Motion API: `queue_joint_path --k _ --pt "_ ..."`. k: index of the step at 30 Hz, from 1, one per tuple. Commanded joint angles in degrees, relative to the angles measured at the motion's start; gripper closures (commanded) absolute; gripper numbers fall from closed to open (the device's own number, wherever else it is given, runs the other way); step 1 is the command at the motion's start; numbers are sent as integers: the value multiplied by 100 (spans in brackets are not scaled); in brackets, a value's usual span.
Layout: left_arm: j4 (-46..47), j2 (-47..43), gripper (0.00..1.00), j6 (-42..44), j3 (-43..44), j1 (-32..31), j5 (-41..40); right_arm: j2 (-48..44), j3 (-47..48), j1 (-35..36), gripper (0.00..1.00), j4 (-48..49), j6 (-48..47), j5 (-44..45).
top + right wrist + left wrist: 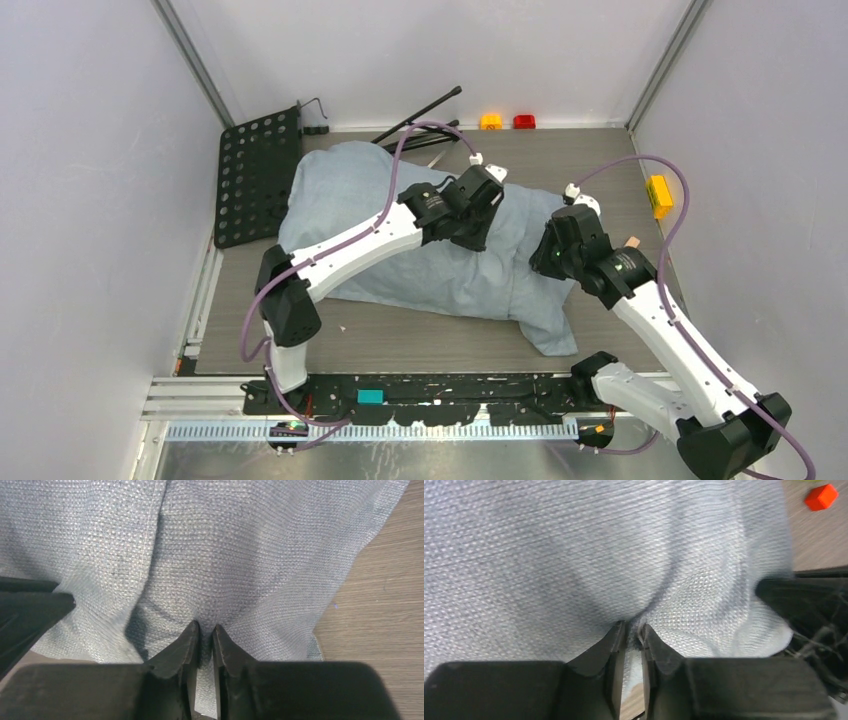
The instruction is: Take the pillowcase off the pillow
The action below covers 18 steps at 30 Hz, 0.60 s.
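The pillowcase's overlapping edge [144, 570] covers the pillow beside my right gripper, so next my left gripper pulls that edge back before my right gripper takes the opposite rim of the pillowcase.
The pale blue-grey pillowcase [360, 210] lies as a plump mound across the wooden table, its loose end trailing toward the front right. The pillow is hidden inside it; no white shows. My left gripper [476, 238] presses down on the mound's upper middle. In the left wrist view the left gripper [634, 628] is shut on a pinched ridge of the pillowcase [574, 555]. My right gripper [546, 264] sits on the mound's right end. In the right wrist view the right gripper [206, 627] is shut on a fold of the pillowcase [240, 555].
A black perforated board [258, 175] leans at the back left, with black rods [420, 118] behind the mound. Small orange [490, 121] and red [524, 121] blocks sit at the back edge, a yellow block [658, 195] at the right. Grey walls enclose the table [400, 340].
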Motion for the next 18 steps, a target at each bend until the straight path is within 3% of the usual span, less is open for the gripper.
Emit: queue_joint_path --k 1,3,14,16,18 --pt "383 -344 94 39 -377 253 -118 -220 -73 27 88 72 95 474" --pt "287 -484 100 160 -480 356 -168 -219 -74 18 91 -63 98 625" --pt "67 -1578 100 538 -1686 1427 -200 -624 -285 -191 95 -637 680 1865" --pt "219 -1651 100 605 -1852 1432 -103 -619 -198 -195 87 -686 750 1868" --pt "347 -1667 100 685 -1948 1432 141 -600 -55 -194 69 -669 560 1516"
